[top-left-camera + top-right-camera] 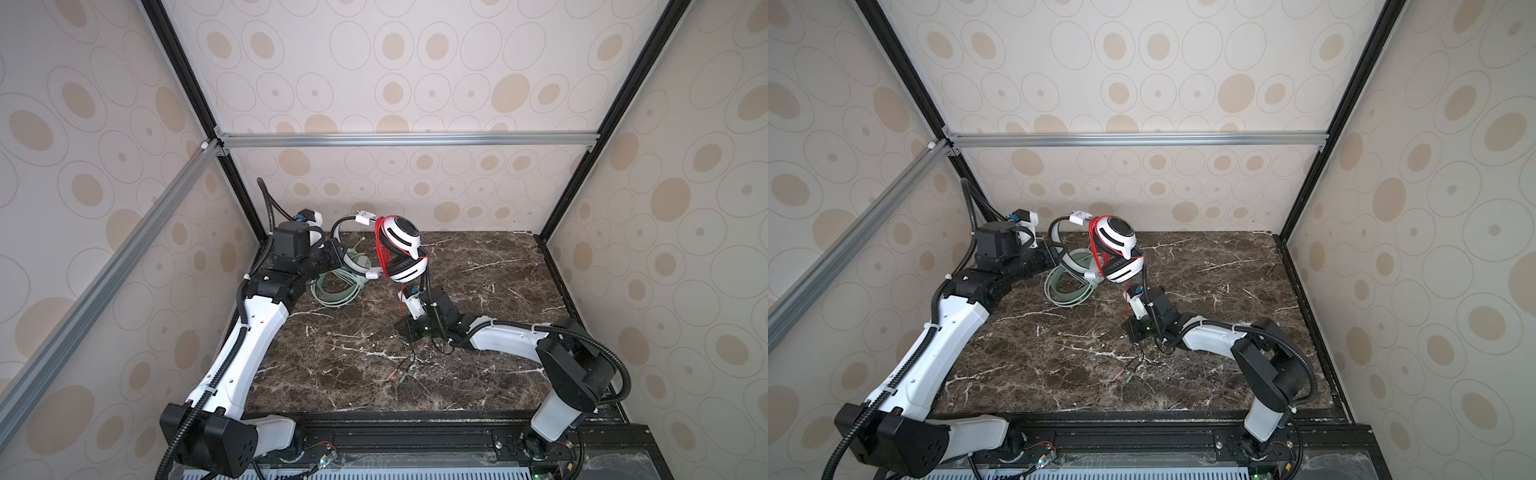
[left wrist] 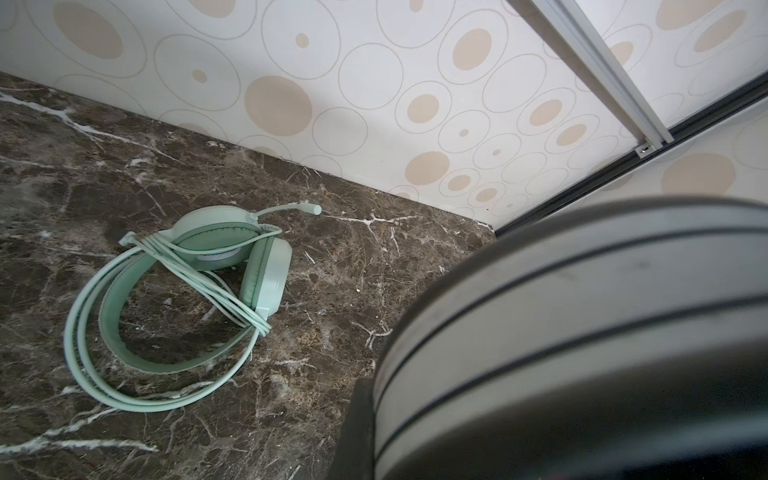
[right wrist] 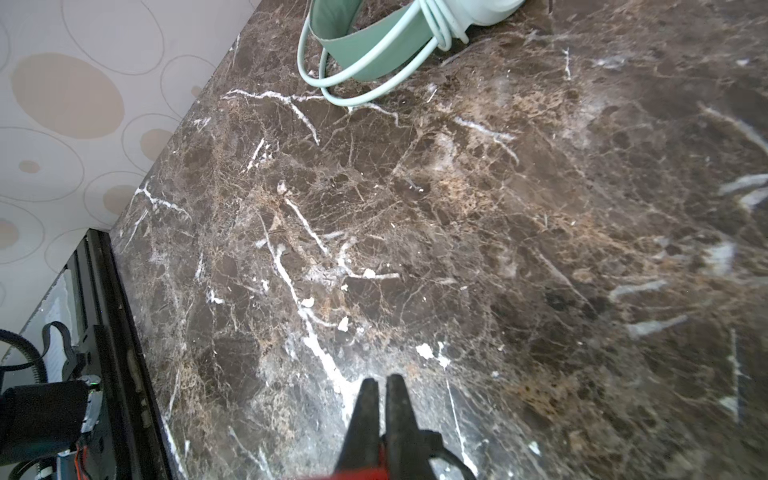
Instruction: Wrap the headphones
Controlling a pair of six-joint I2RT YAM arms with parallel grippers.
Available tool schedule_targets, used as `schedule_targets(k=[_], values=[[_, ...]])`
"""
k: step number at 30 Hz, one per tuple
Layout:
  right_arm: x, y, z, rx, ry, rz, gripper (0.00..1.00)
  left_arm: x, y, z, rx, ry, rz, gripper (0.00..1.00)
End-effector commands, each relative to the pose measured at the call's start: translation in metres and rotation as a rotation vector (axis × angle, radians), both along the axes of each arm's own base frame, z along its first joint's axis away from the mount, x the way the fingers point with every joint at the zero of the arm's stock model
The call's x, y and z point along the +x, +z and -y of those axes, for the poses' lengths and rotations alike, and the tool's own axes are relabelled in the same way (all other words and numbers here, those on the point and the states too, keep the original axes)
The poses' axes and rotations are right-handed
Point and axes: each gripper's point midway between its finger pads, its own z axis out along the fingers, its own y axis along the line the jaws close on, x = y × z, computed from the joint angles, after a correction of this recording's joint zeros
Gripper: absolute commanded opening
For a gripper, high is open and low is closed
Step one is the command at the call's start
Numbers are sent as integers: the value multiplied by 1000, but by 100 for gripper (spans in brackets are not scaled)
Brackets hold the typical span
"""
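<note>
Next, my right gripper pulls the red cable back to tighten it before the next wrap, because the ear cups (image 1: 408, 268) are still close over my right gripper.
The white-and-black headphones (image 1: 402, 248) hang in the air over the back of the table in both top views. My left gripper (image 1: 333, 250) is shut on their grey headband (image 2: 582, 332), which fills the left wrist view beside one black finger (image 2: 358, 428). The thin red cable (image 1: 381, 254) is looped round the headset next to the ear cups, and one strand drops to my right gripper (image 1: 404, 327). That gripper (image 3: 382, 380) is shut on the red cable just above the table. The mint-green headphones (image 1: 337, 290) lie on the table below, their pale cable wound around them (image 2: 187, 299).
The dark marble table (image 1: 478, 374) is boxed in by patterned walls and black frame posts. The cable's dark tail with its plugs (image 1: 402, 371) hangs in the air below the right gripper. The mint-green headset lies close to the left arm's wrist.
</note>
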Motion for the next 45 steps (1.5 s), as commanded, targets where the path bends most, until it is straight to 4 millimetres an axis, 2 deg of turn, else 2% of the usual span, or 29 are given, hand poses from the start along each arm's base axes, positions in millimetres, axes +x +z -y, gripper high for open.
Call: schedule_targets(k=[1, 5, 10, 14, 18, 21, 25, 30, 36, 39, 41, 45], values=[[-15, -11, -15, -18, 57, -85, 0, -6, 64, 25, -154, -143, 171, 0], [-14, -11, -26, -32, 79, -92, 0, -11, 68, 33, -175, -202, 187, 0], [-6, -10, -28, -47, 61, -82, 0, -24, 81, 37, -179, -251, 245, 0], [-6, 0, -26, -51, 62, -66, 0, -20, 79, 29, -156, -198, 236, 0], [-13, -1, -11, -76, 26, -49, 0, -15, 78, 14, -129, -97, 227, 0], [-29, -7, 4, -127, 5, -40, 0, -12, 77, -4, -99, 15, 222, 0], [-60, -13, 21, -202, 2, -20, 0, -10, 74, -31, -65, 172, 204, 0], [-95, -5, 25, -254, 23, 24, 0, -8, 69, -48, -50, 274, 174, 0], [-118, 22, 20, -344, 41, 144, 0, -5, 63, -57, -39, 333, 150, 0], [-119, 48, 22, -439, 37, 240, 0, -3, 59, -60, -22, 354, 136, 0], [-116, 72, 28, -508, 21, 313, 0, -1, 57, -62, -2, 369, 127, 0], [-109, 132, 43, -609, -15, 463, 0, 0, 53, -66, 65, 417, 111, 0]])
